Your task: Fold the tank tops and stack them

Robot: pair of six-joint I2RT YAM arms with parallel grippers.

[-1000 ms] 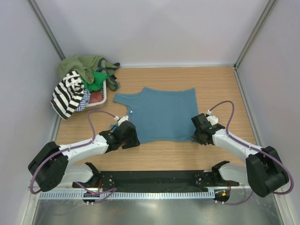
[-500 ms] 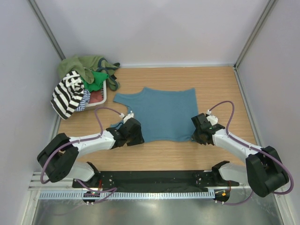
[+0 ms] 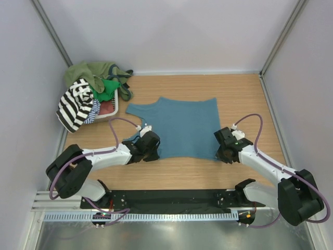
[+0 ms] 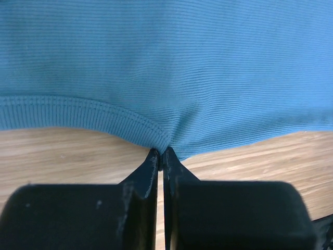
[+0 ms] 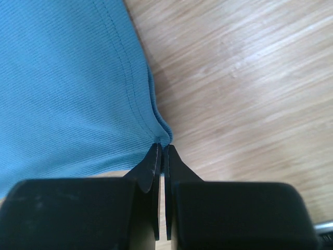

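Note:
The tank top's corner should continue to follow my right gripper over its flat body [image 3: 209, 121] until it rests there, as both grippers pinch the teal-blue tank top's near edge [image 3: 188, 155].
A plain teal-blue tank top [image 3: 182, 125] lies spread flat on the wooden table. My left gripper [image 3: 155, 151] is shut on its near left edge; the left wrist view shows the hem [image 4: 161, 140] pinched between the fingertips [image 4: 177, 166]. My right gripper [image 3: 222, 153] is shut on the near right corner, which shows in the right wrist view [image 5: 162, 136]. A black-and-white striped tank top [image 3: 75, 104] hangs over a heap of olive [image 3: 86, 73], green [image 3: 106, 88] and thin-striped tops at the back left.
The heap sits in a white basket [image 3: 113, 108] against the left wall. Grey walls close the table on three sides. A black rail [image 3: 166, 200] runs along the near edge between the arm bases.
My left gripper has moved right along the top's near edge and closed on it. My right gripper shifted slightly toward the near edge, pulling the corner with it.

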